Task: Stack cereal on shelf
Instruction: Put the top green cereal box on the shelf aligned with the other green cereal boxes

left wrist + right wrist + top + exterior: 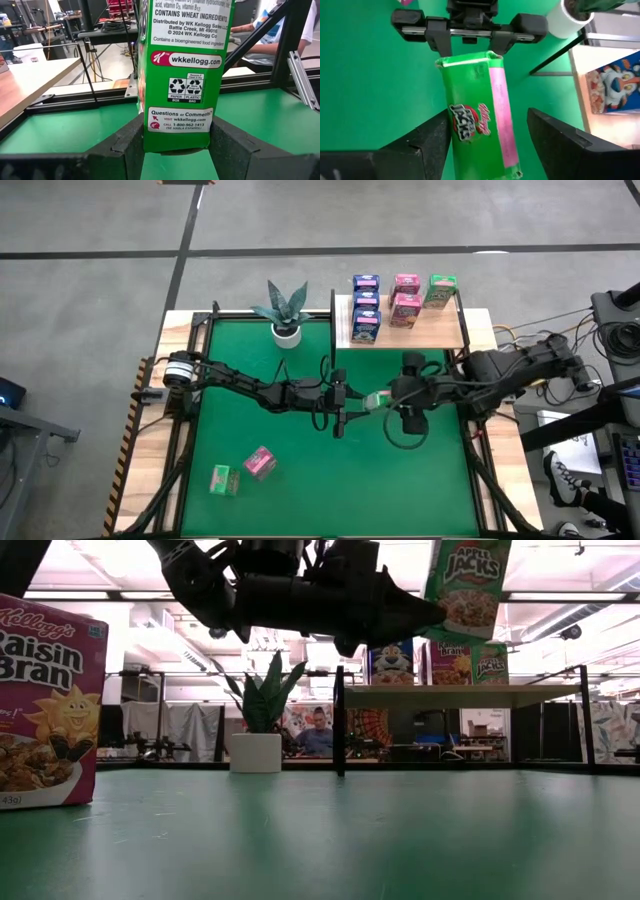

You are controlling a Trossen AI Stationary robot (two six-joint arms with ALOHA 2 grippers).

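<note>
Next, my right gripper takes the green Apple Jacks box by its top (489, 167) and stands it on the shelf, because my left gripper is holding the box by its bottom (461, 631).
A green Apple Jacks cereal box (375, 399) (465, 585) hangs in the air over the middle of the green mat, between my two grippers. My left gripper (352, 400) (177, 145) comes from the left and is shut on it. My right gripper (388, 401) (490, 145) faces it from the right, open, one finger on each side of the box's (477, 125) near end. The light-wood shelf (440, 330) (450, 695) at the far right carries three blue, two pink and one green box. A green box (224, 478) and a pink box (259, 463) (40, 710) lie on the mat near left. My left gripper pinches the green box between its two fingers at one end (177, 137), seen from the other side at that end (470, 62). The fingers come level from the table's left. The box is lifted clear of the mat and reaches out from the fingers toward my right gripper.
A potted plant (285, 310) (258, 720) stands at the mat's far edge, left of the shelf's black upright post (339, 720). Black frame rails (190, 410) run along the mat's sides. Open mat lies below the grippers and near right.
</note>
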